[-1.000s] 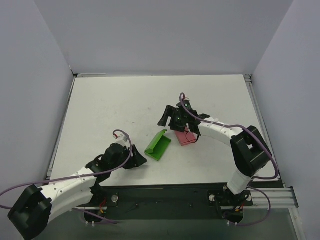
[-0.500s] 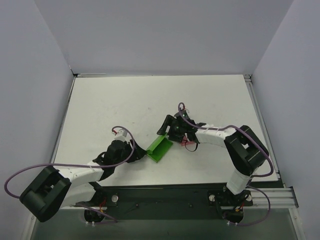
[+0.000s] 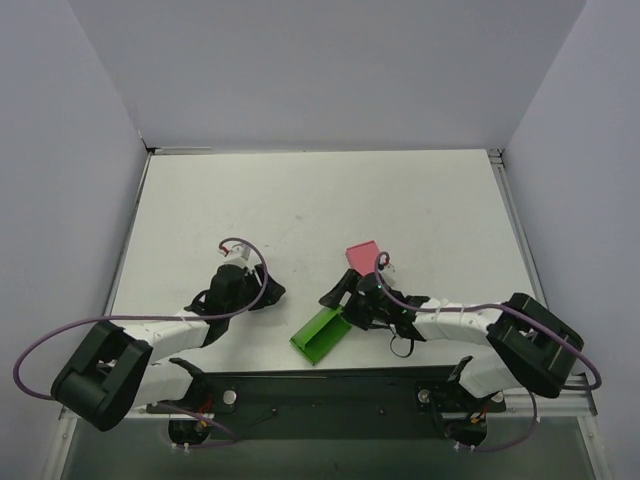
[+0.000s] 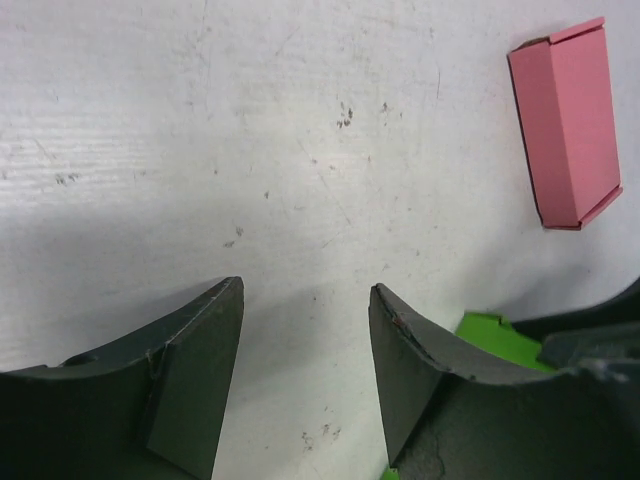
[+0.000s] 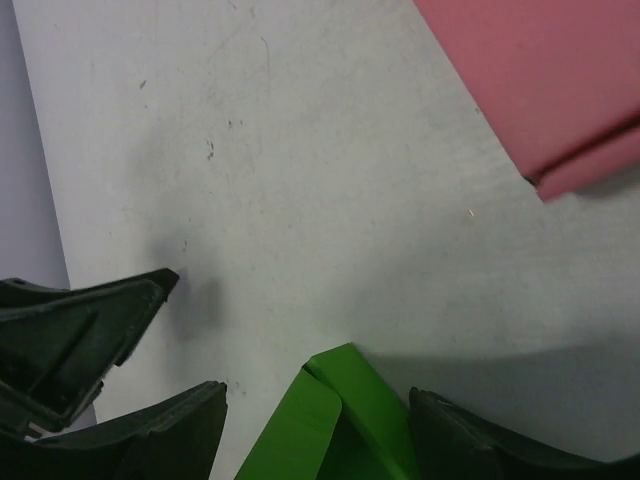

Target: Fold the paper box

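Note:
The green paper box sits near the table's front edge, so next my left gripper pulls away while my right gripper brings the box toward the table's middle.
The green paper box lies partly folded near the table's front edge, one long flap raised. My right gripper is open at the box's far right end. In the right wrist view the box's corner lies between the jaws of my right gripper and touches the right finger. There is a small gap on the left side. My left gripper is open and empty, left of the box. In the left wrist view my left gripper has bare table between its jaws and a green edge shows at the right.
A flat pink box lies beyond the right gripper and shows in both wrist views. A finger of the left gripper shows at the left of the right wrist view. The table's front edge is just below the green box.
The right arm has drawn back toward the front edge and the green box has moved with it. The pink box now lies uncovered. The left gripper has shifted away from the green box.

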`<state>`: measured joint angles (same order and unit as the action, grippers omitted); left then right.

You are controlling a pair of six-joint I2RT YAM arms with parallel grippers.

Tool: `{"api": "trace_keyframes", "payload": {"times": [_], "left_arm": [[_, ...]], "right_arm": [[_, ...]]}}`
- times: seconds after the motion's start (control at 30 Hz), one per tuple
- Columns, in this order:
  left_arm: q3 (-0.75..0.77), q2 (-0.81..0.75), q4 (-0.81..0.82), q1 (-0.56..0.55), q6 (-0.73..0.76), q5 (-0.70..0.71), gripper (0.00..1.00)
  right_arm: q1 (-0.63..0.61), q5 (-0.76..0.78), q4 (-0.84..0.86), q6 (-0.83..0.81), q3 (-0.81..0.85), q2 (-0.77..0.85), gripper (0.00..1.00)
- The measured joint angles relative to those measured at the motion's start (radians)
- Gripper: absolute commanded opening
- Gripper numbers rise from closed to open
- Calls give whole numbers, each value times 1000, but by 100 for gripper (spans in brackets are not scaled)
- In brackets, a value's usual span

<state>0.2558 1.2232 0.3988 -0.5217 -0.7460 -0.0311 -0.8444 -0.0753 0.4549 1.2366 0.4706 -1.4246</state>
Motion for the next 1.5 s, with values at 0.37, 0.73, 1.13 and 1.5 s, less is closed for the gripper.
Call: {"api": "trace_keyframes", "payload": {"times": [0.37,0.73,1.13,1.5], "left_arm": [[74,-177,-233,22,107,0,74],[258,-374,-620,72,154,-106,78],[515,-328,-903,125,407,-40,80],[492,-346,-921,175,475,-32,81]], "right_arm": [[-73,239,-55,119,-92,204,79],[-106,364,-388,-153,-81,619,76],[-499,463,-460,249,-126,755,73],[-516,494,-252,333,-47,439,55]]}}
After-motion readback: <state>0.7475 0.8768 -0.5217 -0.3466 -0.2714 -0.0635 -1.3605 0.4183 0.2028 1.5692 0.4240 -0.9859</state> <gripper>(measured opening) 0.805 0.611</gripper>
